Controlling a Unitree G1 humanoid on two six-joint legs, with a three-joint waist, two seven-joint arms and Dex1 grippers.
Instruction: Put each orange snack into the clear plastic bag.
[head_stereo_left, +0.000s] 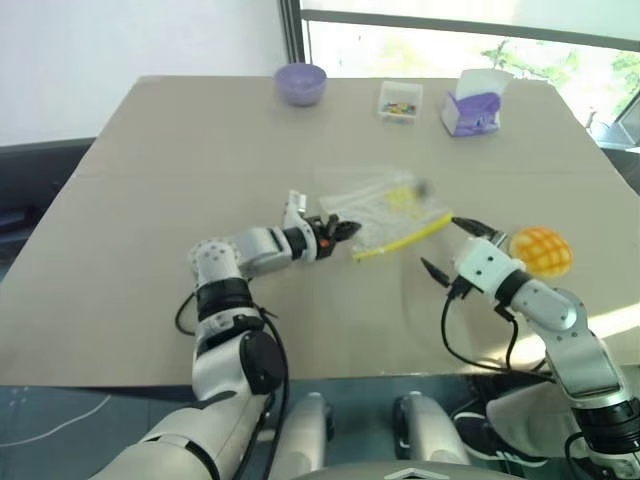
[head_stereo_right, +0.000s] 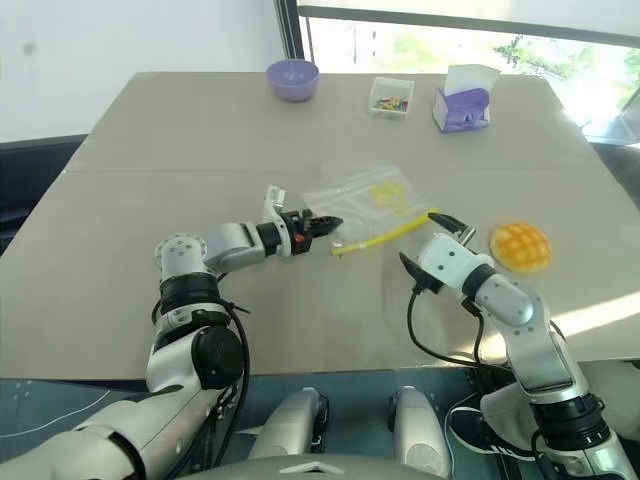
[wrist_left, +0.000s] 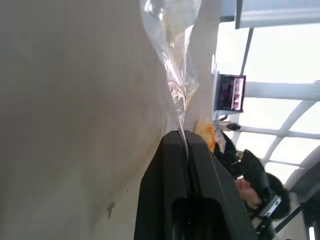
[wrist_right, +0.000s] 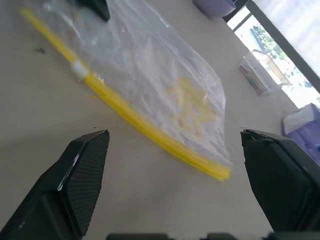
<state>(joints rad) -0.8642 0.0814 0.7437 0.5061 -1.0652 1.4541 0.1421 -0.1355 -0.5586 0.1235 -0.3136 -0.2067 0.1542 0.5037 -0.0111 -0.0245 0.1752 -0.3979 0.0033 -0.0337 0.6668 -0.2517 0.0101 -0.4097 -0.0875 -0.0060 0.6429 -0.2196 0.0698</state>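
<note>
I should take the yellow seal strip's end (head_stereo_left: 444, 221) with my right gripper before my left gripper moves onto the seal strip, because my left gripper is pinching the bag's side film (head_stereo_left: 365, 222).
The clear plastic bag (head_stereo_left: 385, 205) lies flat in the middle of the table, its yellow seal strip (head_stereo_left: 405, 240) facing me. My left gripper (head_stereo_left: 345, 230) is shut on the bag's left edge; the left wrist view shows the thin film pinched between its black fingers (wrist_left: 172, 165). The orange snack (head_stereo_left: 541, 250), a round bun with a grid top, rests on the table to the right of the bag. My right gripper (head_stereo_left: 452, 247) stands open between the seal strip and the bun, with nothing in it. In the right wrist view the bag (wrist_right: 165, 65) lies just ahead of its spread fingers (wrist_right: 85, 170).
At the far edge of the table (head_stereo_left: 150, 200) stand a purple bowl (head_stereo_left: 301, 83), a small clear box of colourful bits (head_stereo_left: 400, 100) and a purple tissue box (head_stereo_left: 473, 105). The table's near edge runs close below both arms.
</note>
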